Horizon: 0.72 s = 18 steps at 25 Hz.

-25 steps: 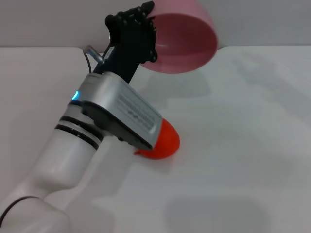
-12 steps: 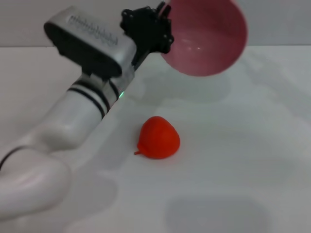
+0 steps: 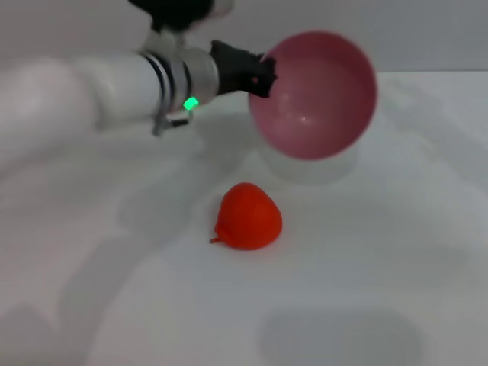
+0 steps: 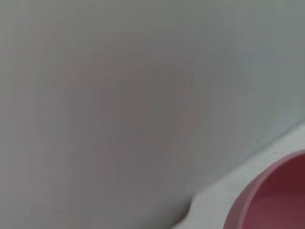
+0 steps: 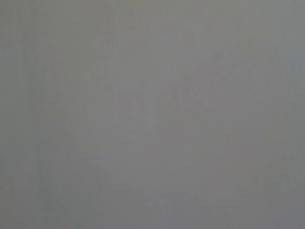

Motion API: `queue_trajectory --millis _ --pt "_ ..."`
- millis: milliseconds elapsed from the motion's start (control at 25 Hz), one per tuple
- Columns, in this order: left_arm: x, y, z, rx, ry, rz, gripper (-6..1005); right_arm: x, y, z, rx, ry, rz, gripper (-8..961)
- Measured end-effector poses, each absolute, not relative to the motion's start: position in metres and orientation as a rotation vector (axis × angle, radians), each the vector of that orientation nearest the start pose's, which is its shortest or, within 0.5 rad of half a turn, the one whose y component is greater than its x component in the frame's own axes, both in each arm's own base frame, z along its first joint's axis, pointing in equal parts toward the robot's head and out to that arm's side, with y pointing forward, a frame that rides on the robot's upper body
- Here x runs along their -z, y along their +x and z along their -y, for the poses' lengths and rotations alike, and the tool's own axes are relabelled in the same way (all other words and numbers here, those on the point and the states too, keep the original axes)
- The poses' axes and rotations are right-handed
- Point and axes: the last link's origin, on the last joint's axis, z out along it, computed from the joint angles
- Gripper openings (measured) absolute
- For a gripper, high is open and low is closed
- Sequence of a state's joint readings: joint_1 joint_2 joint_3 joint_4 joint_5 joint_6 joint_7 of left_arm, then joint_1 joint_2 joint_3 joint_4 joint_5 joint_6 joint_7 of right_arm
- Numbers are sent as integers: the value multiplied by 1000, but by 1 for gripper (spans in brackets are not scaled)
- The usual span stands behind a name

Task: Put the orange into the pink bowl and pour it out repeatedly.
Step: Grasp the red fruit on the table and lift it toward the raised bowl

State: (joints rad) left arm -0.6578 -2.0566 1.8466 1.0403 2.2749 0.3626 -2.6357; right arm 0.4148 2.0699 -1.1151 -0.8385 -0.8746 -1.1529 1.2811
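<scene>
The empty pink bowl (image 3: 316, 99) is in my right gripper's way to the red fruit. Next, my left gripper pulls the bowl back to its own side (image 3: 126, 160) first.
The red fruit (image 3: 248, 217) lies on the white table in the head view, near the middle. The pink bowl (image 3: 316, 95) is empty and held tilted above the table behind the red fruit, its opening facing toward me. My left gripper (image 3: 263, 75) is shut on the bowl's left rim, reaching in from the left. Part of the bowl's rim also shows in the left wrist view (image 4: 271, 200). My right gripper is out of view; the right wrist view shows only plain grey.
The white table (image 3: 366, 252) stretches all around the red fruit, with a grey wall behind its far edge. The bowl's shadow falls on the table below it.
My left gripper has moved down and rightward, and the bowl has come lower and turned its opening more toward me. The red fruit, uncovered by the arm, has stayed where it lay.
</scene>
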Motion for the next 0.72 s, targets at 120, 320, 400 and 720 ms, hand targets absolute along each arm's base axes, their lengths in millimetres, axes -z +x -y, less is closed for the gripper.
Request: queue_trajectory --millis 120,320,400,720 --pt "42 -127 -438 213 -2406 668 43 -79 199 -388 -1341 -1954 -496 448" --pt "-6 -148 -452 195 -2470 805 43 -68 201 -386 -1274 -2011 -469 448" --pt "-6 -148 -452 195 -2470 805 43 -62 203 -385 -1229 -2051 -462 449" --pt "-76 -228 -443 -118 -2299 1060 43 -43 221 -389 -926 -2209 -590 449"
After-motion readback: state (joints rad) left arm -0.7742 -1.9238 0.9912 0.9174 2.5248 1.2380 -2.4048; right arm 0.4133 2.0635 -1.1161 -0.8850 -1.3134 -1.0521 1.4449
